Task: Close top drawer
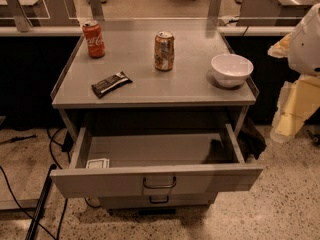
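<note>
I expect the top drawer point(159, 181) to slide in evenly until it is flush when I push one end of its front, because both sides point(234, 144) run straight into the cabinet.
The top drawer point(155, 181) of the grey metal cabinet stands pulled far out toward me. Its flat front carries a dark wire handle point(159, 183) at centre. Inside, a small white item point(97, 163) lies at the front left and a dark shape point(220, 151) sits at the right. My arm shows at the right edge as white and pale yellow parts. The gripper point(286, 129) hangs there, to the right of the cabinet, above the drawer's level and apart from it.
On the cabinet top point(150, 91) stand a red cola can point(93, 39), an orange can point(164, 51) and a white bowl point(231, 69), and a dark snack bar point(111, 84) lies there too. A lower drawer handle point(159, 200) shows under the open drawer. Cables point(30, 204) run over the floor at left.
</note>
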Robot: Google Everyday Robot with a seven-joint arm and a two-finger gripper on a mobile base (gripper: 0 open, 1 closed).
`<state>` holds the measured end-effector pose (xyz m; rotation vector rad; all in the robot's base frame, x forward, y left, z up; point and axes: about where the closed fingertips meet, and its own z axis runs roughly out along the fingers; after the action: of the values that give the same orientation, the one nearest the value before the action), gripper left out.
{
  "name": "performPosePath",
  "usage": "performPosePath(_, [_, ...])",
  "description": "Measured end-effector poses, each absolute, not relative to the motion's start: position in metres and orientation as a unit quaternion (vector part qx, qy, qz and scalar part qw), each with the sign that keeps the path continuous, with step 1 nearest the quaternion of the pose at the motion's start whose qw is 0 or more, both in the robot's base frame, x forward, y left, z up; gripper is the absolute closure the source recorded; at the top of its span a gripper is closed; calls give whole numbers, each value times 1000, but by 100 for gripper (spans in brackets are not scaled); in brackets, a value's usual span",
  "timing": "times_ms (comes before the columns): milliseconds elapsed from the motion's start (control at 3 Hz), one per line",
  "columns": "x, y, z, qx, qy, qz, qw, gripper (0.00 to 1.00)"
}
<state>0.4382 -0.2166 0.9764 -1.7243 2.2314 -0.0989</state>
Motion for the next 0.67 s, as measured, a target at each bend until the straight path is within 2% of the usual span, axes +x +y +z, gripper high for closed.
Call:
performPosePath(333, [438,-217,976,-603,781,-35,159,0])
performPosePath(667, [438,-217,976,-603,781,-35,159,16])
